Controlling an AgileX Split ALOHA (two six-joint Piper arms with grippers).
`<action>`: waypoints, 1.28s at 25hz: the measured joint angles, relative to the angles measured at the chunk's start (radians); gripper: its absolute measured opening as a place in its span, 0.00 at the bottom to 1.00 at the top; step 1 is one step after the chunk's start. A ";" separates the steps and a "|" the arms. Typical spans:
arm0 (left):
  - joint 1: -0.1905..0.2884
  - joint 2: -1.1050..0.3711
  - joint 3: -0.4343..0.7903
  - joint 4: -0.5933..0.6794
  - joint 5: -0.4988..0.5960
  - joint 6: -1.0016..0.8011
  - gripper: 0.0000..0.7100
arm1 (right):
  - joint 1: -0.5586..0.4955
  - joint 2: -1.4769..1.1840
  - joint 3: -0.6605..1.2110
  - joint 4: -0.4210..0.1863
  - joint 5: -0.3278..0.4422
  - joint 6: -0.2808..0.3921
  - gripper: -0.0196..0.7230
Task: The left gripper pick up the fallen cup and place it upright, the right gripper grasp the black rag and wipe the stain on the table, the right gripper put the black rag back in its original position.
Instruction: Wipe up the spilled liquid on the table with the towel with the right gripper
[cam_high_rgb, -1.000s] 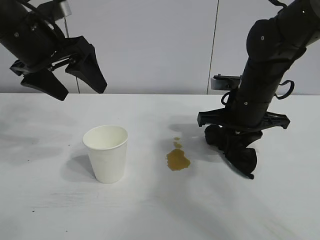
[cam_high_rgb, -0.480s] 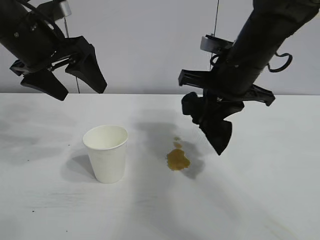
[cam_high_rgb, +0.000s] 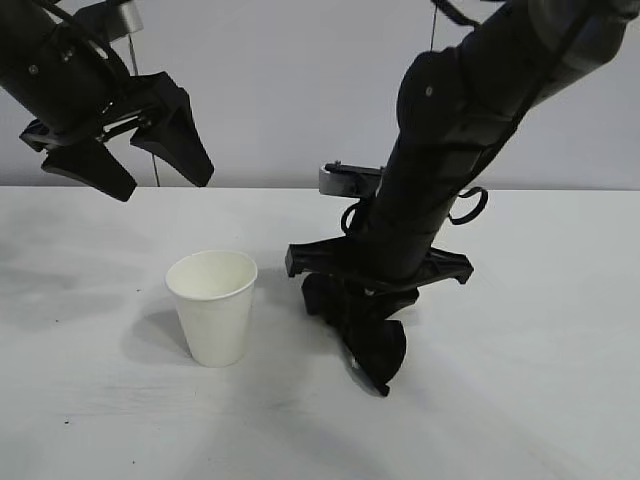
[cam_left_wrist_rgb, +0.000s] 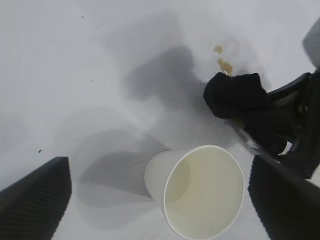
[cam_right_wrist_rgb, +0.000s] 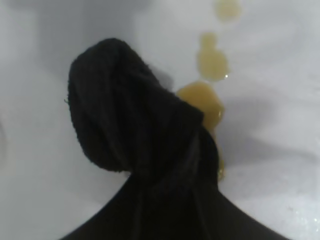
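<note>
The amber stain (cam_right_wrist_rgb: 202, 102) is partly beside the black rag, so the robot's right gripper should wipe the rag back and forth over the droplets (cam_right_wrist_rgb: 213, 62) before putting the rag back.
The white cup (cam_high_rgb: 212, 305) stands upright on the table (cam_high_rgb: 90, 420), left of centre. My left gripper (cam_high_rgb: 160, 185) hangs open and empty above and behind it; its fingers (cam_left_wrist_rgb: 35, 200) frame the cup (cam_left_wrist_rgb: 200, 197) in the left wrist view. My right gripper (cam_high_rgb: 372, 345) is shut on the black rag (cam_right_wrist_rgb: 125, 120) and is low at the table, right of the cup. The amber stain (cam_right_wrist_rgb: 205, 100) shows beside and partly under the rag, with small droplets (cam_right_wrist_rgb: 212, 60) beyond it. In the exterior view the right arm hides the stain. The rag (cam_left_wrist_rgb: 235, 95) also shows in the left wrist view.
A grey wall stands behind the table. The right arm's bulky body (cam_high_rgb: 440, 170) leans over the table's middle. White tabletop lies open at the front and far right.
The right gripper lifted the rag from the right of the stain, swung left and came down over the stain. The left gripper and cup have not moved.
</note>
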 joint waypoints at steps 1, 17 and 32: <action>0.000 0.000 0.000 0.000 0.000 0.000 0.98 | 0.000 0.001 -0.001 -0.030 -0.010 0.030 0.18; 0.000 0.000 0.000 0.000 0.000 0.000 0.98 | -0.107 0.042 -0.077 -0.287 -0.068 0.301 0.18; 0.000 0.000 0.000 0.000 0.000 0.000 0.98 | 0.049 0.067 -0.135 -0.092 0.043 0.134 0.18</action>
